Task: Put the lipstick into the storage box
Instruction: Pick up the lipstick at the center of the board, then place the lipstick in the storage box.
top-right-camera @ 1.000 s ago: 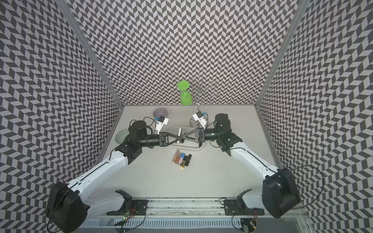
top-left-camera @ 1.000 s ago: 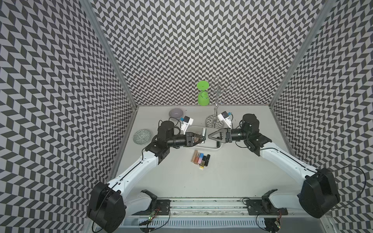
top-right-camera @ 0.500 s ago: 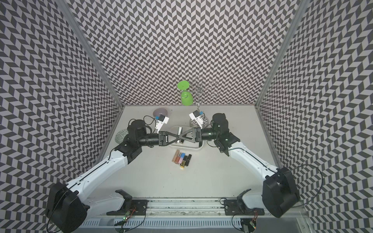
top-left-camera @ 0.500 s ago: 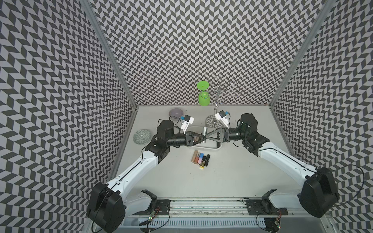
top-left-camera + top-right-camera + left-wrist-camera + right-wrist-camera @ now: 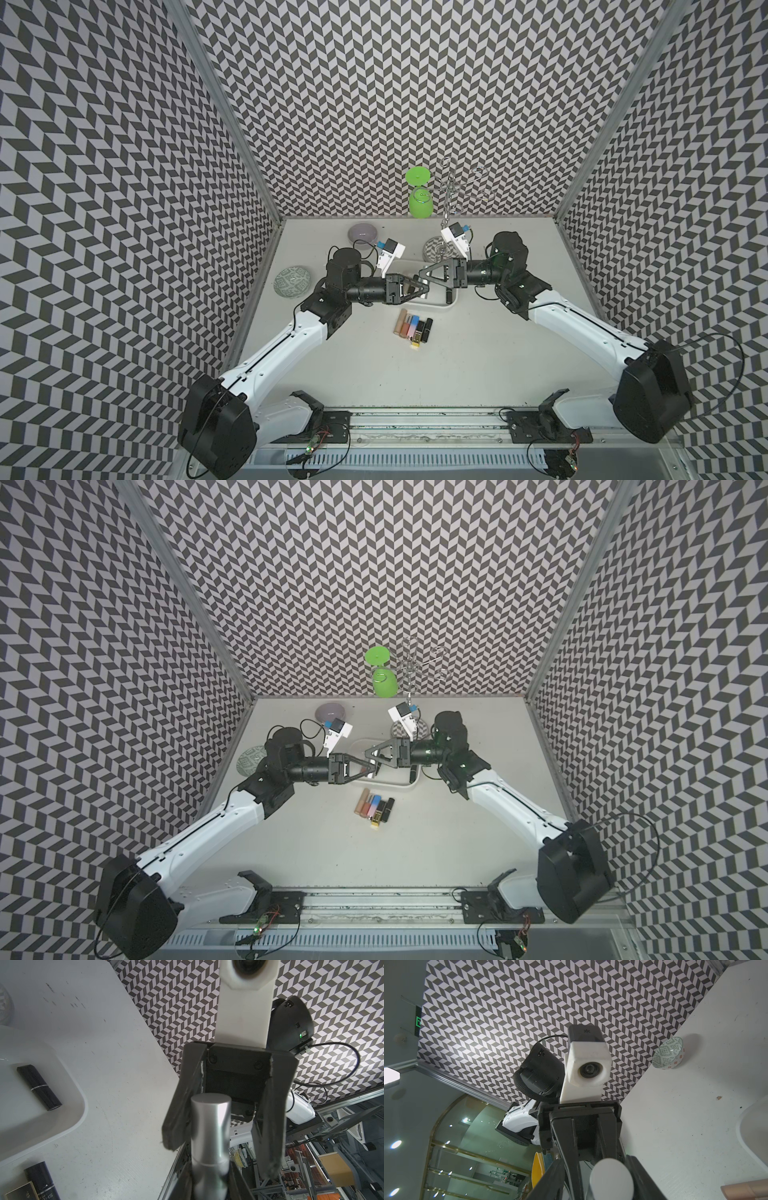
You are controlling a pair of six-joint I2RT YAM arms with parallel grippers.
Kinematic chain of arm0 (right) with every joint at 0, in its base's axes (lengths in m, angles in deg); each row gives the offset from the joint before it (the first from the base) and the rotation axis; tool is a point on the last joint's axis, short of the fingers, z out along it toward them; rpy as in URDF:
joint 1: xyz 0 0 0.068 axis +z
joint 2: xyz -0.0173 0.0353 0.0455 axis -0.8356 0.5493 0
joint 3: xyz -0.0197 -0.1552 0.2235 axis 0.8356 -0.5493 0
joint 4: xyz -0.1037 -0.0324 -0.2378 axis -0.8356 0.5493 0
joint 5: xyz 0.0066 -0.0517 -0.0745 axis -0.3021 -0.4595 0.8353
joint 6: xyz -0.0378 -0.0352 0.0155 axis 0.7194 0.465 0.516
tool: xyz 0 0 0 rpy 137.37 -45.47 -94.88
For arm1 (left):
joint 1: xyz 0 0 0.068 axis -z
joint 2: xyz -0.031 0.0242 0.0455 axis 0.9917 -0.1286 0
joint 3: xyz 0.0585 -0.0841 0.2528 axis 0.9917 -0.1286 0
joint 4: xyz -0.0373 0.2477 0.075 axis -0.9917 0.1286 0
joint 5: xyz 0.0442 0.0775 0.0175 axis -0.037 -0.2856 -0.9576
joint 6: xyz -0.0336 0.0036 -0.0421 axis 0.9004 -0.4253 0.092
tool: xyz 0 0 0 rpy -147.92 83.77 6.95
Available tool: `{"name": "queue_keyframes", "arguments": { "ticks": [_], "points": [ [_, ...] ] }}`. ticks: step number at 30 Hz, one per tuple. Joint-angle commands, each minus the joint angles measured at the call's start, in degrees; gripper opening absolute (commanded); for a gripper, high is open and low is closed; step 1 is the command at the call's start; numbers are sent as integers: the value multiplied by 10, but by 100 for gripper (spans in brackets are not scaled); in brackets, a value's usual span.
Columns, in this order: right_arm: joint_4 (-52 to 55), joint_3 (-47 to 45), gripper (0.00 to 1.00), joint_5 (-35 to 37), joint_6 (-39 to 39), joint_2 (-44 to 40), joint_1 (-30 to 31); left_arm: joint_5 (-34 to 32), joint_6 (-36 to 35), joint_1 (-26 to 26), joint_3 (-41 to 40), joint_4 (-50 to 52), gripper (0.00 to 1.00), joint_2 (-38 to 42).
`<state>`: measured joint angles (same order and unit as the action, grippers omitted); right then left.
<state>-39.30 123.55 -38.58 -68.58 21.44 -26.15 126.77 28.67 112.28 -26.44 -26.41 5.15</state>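
Observation:
I should take the silver lipstick with my right gripper and lay it in the storage box (image 5: 436,294), because my left gripper holds it with its loose end (image 5: 210,1106) toward my right gripper.
Both arms meet above the white storage box (image 5: 441,306). My left gripper (image 5: 423,287) is shut on a silver lipstick (image 5: 209,1130) and holds it level over the box. My right gripper (image 5: 421,278) faces it, jaws open around the lipstick's free end (image 5: 611,1178). In the left wrist view one of the right fingers (image 5: 178,1118) sits against the tube and the other (image 5: 270,1126) stands off it. A black lipstick (image 5: 39,1087) lies inside the box. Several more lipsticks (image 5: 413,328) lie in a row on the table just in front of the box.
A round grey bowl (image 5: 360,233) and a green-patterned bowl (image 5: 293,282) sit left of the box. A green cup (image 5: 419,203) and a wire rack (image 5: 451,195) stand by the back wall. Patterned walls enclose the table on three sides.
My right gripper has moved left until its jaws surround the lipstick's free end, and they have narrowed. The left gripper has kept its hold and barely moved.

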Motion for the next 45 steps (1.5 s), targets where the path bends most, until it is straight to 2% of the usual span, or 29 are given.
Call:
{"name": "queue_keyframes", "arguments": {
  "ticks": [1,11,18,22,23,24,27,30,34,38,42,45],
  "points": [
    [-27,13,44,8,-2,6,3,8,1,4,17,-21,24,7],
    [-22,3,20,1,2,3,2,-2,3,4,26,-31,25,-12],
    [-20,3,11,2,5,4,1,-8,-4,4,31,-23,40,-19],
    [-17,2,11,7,5,3,-1,-22,-24,3,42,6,62,-18],
    [-13,3,11,9,7,3,-3,-27,-31,3,45,13,76,-15],
    [-8,4,11,10,9,3,-6,-28,-35,2,45,18,98,-13],
    [15,11,11,19,21,5,-20,-29,-51,-4,49,37,99,-5],
    [106,43,11,62,73,15,-34,-54,-85,-15,59,90,99,8],
    [266,106,11,171,155,48,-41,-171,-160,-28,79,199,99,52],
    [328,136,12,222,174,91,-45,-290,-203,-33,83,281,99,94],
    [364,159,11,253,187,144,-48,-326,-212,-45,67,312,99,123],
    [387,181,11,274,196,189,-49,-347,-193,-52,43,312,99,140]
  ]
}}
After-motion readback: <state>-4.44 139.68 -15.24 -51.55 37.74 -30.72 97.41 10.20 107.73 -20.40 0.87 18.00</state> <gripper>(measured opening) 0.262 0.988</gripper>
